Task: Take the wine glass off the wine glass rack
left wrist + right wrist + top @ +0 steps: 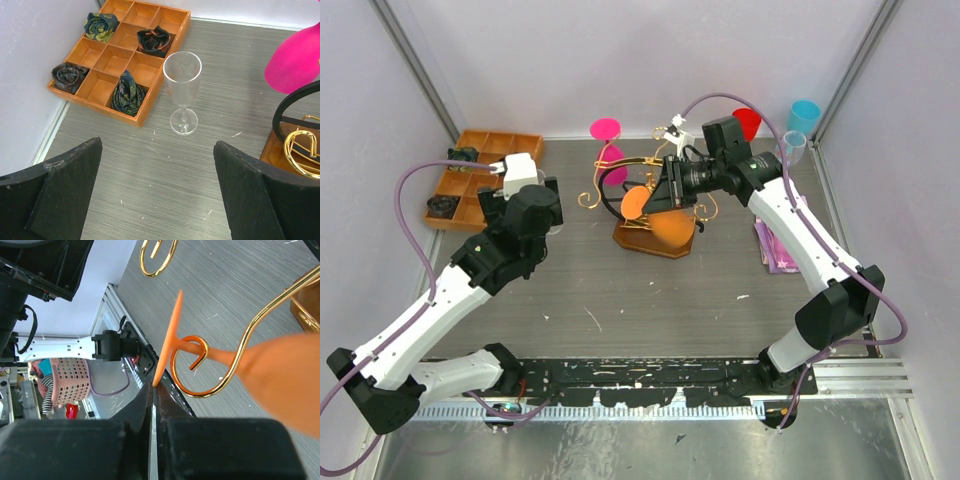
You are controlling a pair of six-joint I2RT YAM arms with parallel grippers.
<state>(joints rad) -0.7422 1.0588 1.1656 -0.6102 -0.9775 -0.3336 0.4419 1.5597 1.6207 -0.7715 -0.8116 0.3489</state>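
Note:
The orange wine glass's foot (171,335) is tilted in my fingers, its stem inside the gold hook, so my right gripper should open and grasp the foot's edge (159,376) straight.
An orange wine glass (220,356) hangs by its stem in a gold hook (200,390) of the wine glass rack (632,238), a gold wire stand on a dark wooden base. Its bowl (670,230) points toward the table's front. My right gripper (154,387) is shut on the rim of the glass's flat foot (170,335), seen edge-on. A pink wine glass (610,150) hangs on the rack's far side. My left gripper (157,145) is open over bare table left of the rack, holding nothing.
A clear flute (182,80) stands in front of the left gripper, beside a compartmented wooden tray (145,112) with rolled ties. Red (747,122), blue (804,115) and clear (793,147) cups stand at the back right. Purple packets (775,250) lie under the right arm.

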